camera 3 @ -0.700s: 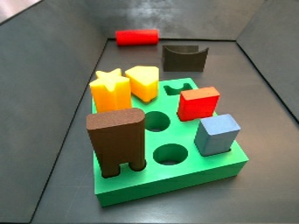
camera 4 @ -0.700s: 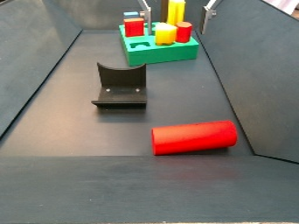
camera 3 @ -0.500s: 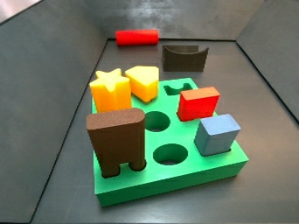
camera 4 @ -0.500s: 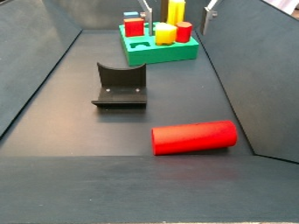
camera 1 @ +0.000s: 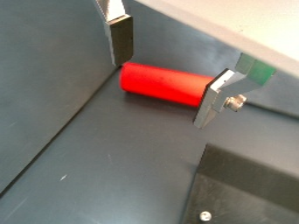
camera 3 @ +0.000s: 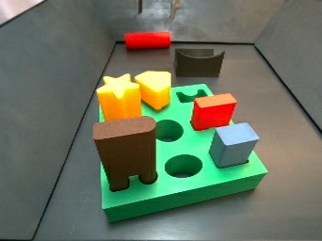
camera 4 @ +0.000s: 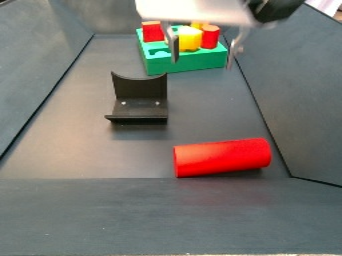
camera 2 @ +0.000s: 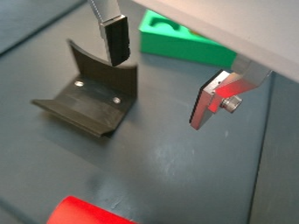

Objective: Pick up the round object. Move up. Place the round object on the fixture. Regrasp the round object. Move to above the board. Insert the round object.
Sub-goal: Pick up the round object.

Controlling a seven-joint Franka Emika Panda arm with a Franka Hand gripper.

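The top of the fixture dips in a curved hollow [camera 3: 199,55], so the round object [camera 3: 147,40] will stay cradled with its end toward the board when I put it down.
The round object, a red cylinder [camera 3: 147,40], lies on its side on the dark floor near the far wall; it also shows in a side view [camera 4: 222,156]. The fixture [camera 3: 198,61] stands beside it, between it and the green board [camera 3: 189,184]. My gripper [camera 4: 201,58] [camera 3: 154,11] hangs open and empty, well above the floor. In a side view it shows at the top edge over the cylinder. In a wrist view the cylinder [camera 1: 163,83] lies below the open gripper [camera 1: 163,89]. Another wrist view shows the gripper [camera 2: 158,92], fixture [camera 2: 87,101], board [camera 2: 187,44] and cylinder [camera 2: 87,213].
The board holds a yellow star [camera 3: 119,97], a yellow block [camera 3: 153,88], a red cube-like block [camera 3: 216,110], a blue block [camera 3: 234,144] and a tall brown arch block [camera 3: 126,152]. Sloped dark walls [camera 3: 63,85] close in the floor on both sides.
My gripper has come into one side view from the top, where it was out of view before; in the other its fingers already showed, and it is now lower. The cylinder, fixture and board have not moved.
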